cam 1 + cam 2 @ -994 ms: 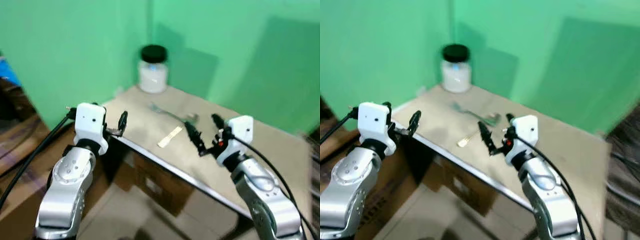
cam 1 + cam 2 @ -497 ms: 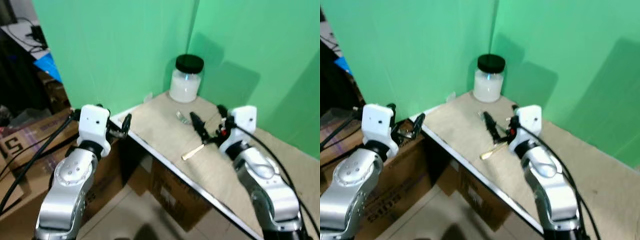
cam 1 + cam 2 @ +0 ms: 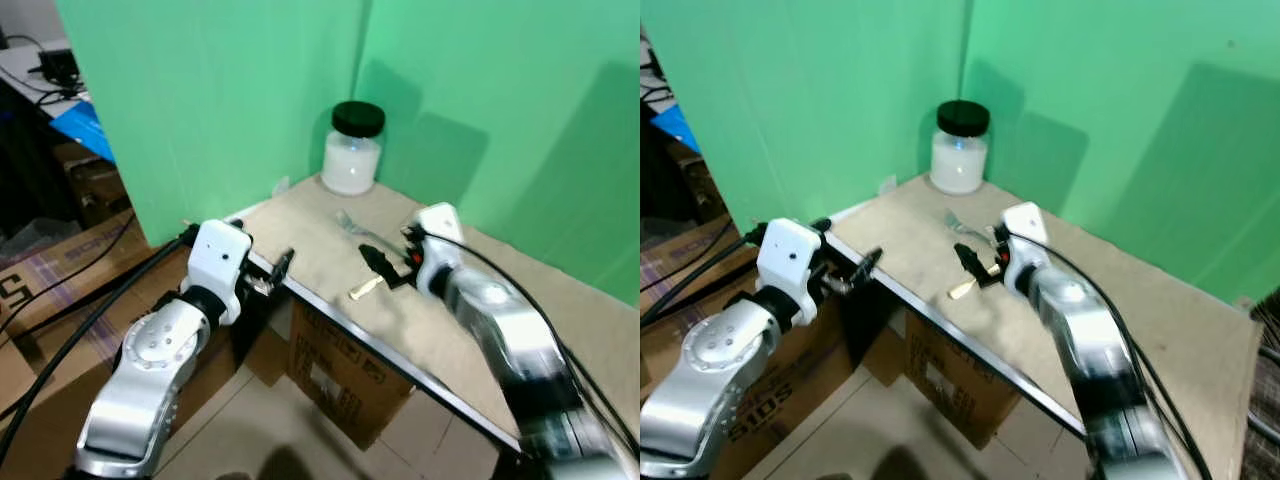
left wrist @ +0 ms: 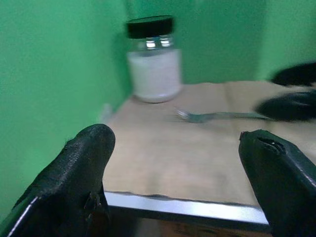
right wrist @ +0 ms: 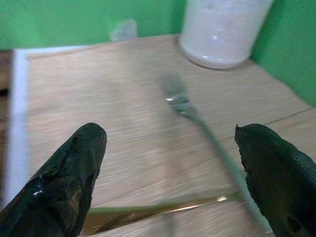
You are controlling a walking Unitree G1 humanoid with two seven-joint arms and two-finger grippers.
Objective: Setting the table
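The fork's handle [image 5: 217, 148] lies across the top of the gold utensil's thin neck [image 5: 231, 197], so the fork will come away and the utensil will stay behind when I lift the fork.
A silver fork [image 3: 349, 221] lies on the beige table [image 3: 460, 330], short of a white jar with a black lid [image 3: 352, 150] in the back corner. A gold-handled utensil [image 3: 366, 288] lies nearer the front edge. My right gripper [image 3: 385, 266] hovers open just above the table, between the fork [image 5: 196, 114] and the gold utensil [image 5: 158, 212]. My left gripper [image 3: 280, 268] is open at the table's left front edge, empty, facing the jar [image 4: 152, 64] and fork [image 4: 212, 116].
Green walls close in the table's back and left sides. A cardboard box [image 3: 350, 370] stands under the table, with more boxes [image 3: 40, 290] and black cables on the floor at the left. The table's metal front edge [image 3: 400, 360] runs diagonally.
The camera has shifted. My right gripper has dropped lower over the gold utensil and fork. My left gripper has come closer to the table's edge.
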